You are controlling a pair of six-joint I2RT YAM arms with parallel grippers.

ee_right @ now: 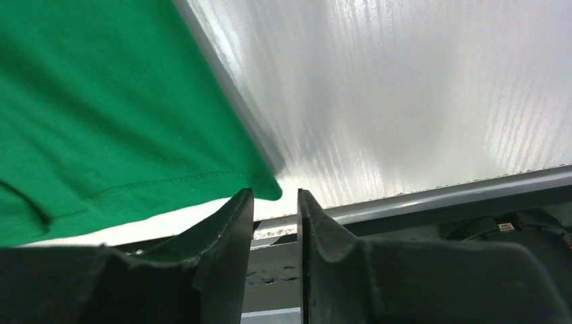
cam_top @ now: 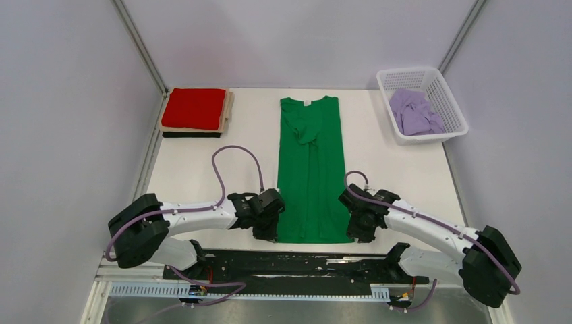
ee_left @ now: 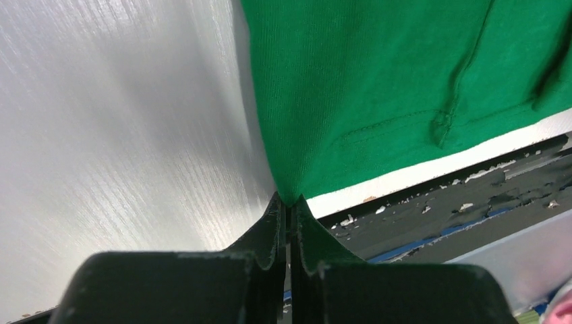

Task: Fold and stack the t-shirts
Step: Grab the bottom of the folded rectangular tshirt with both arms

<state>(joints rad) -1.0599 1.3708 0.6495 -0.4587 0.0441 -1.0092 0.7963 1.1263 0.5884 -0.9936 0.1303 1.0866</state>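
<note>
The green t-shirt's loose corner (ee_right: pixel 275 194) only just reaches between my right gripper's open fingers. Next, I reach farther over the t-shirt's hem (ee_right: pixel 233 183) and pinch it before I fold.
A bright green t-shirt (cam_top: pixel 311 169) lies flat in a long strip down the middle of the table, its white neck tag at the far end. My left gripper (cam_top: pixel 268 233) is shut on its near left hem corner (ee_left: pixel 290 182), with the cloth pulled into a peak between the fingertips (ee_left: pixel 278 209). My right gripper (cam_top: pixel 357 233) is open at the near right hem corner (ee_right: pixel 266 187); the corner lies just beyond the gap between the tips. A folded stack sits at the far left: red (cam_top: pixel 195 108) on top, beige (cam_top: pixel 229 111) under it, black (cam_top: pixel 192 134) at the bottom.
A white lattice basket (cam_top: pixel 450 101) at the far right holds a crumpled lilac t-shirt (cam_top: pixel 415 111). The black rail with the arm bases (cam_top: pixel 297 264) runs along the near table edge, right behind both grippers. Grey walls close in both sides.
</note>
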